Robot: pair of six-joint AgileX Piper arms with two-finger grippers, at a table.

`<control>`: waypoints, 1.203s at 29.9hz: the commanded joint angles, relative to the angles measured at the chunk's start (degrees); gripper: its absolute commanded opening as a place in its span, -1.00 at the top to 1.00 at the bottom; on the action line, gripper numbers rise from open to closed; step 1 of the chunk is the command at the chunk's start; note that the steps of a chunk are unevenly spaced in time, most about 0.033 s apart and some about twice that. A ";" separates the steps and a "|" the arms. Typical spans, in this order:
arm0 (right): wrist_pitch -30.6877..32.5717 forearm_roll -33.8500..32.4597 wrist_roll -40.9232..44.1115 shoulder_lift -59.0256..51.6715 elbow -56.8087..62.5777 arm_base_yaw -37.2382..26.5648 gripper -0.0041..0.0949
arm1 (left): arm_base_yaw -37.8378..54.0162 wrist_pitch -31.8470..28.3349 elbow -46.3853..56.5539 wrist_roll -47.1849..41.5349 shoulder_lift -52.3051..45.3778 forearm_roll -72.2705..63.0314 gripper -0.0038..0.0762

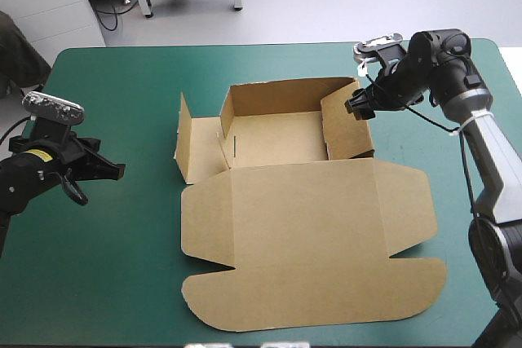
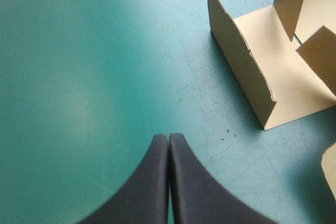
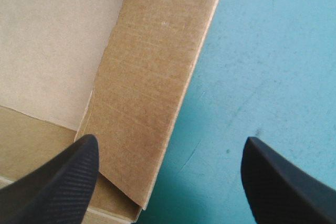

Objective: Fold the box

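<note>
The big lid (image 1: 306,222) is joined to the tray along an unbroken crease (image 1: 302,164), so the lid will come up together with the tray when the robot lifts the tray's side.
The brown box (image 1: 302,201) lies mid-table as an open tray with its big lid flat toward the front. Its back wall and right wall (image 1: 351,124) stand raised; a left flap (image 1: 186,138) stands up beside the tray. My right gripper (image 1: 359,106) hovers open over the right wall's far end; in the right wrist view that right wall (image 3: 152,93) lies just ahead of my right gripper (image 3: 168,177), nearer one finger. My left gripper (image 1: 114,170) is shut, well left of the box over bare cover. In the left wrist view the left flap (image 2: 241,61) stands ahead of my left gripper (image 2: 168,139).
The teal-green table cover (image 1: 114,266) is bare around the box on the left and right. A white cabinet (image 1: 49,6) and a frame's legs stand beyond the far edge.
</note>
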 commanded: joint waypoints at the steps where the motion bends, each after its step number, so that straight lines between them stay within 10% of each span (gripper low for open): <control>1: -0.09 0.33 0.47 -1.86 -1.63 -0.12 -0.49 | 0.12 -3.27 -1.19 -0.30 -0.99 -0.61 0.99; 21: -6.42 5.29 2.71 9.96 -1.63 -0.12 -0.48 | 0.12 -3.05 -1.19 -0.41 -0.99 -0.61 0.99; 36: -6.91 5.29 2.45 11.54 -1.63 -0.12 0.68 | 0.12 -2.92 -1.19 -0.41 -0.99 -0.61 0.99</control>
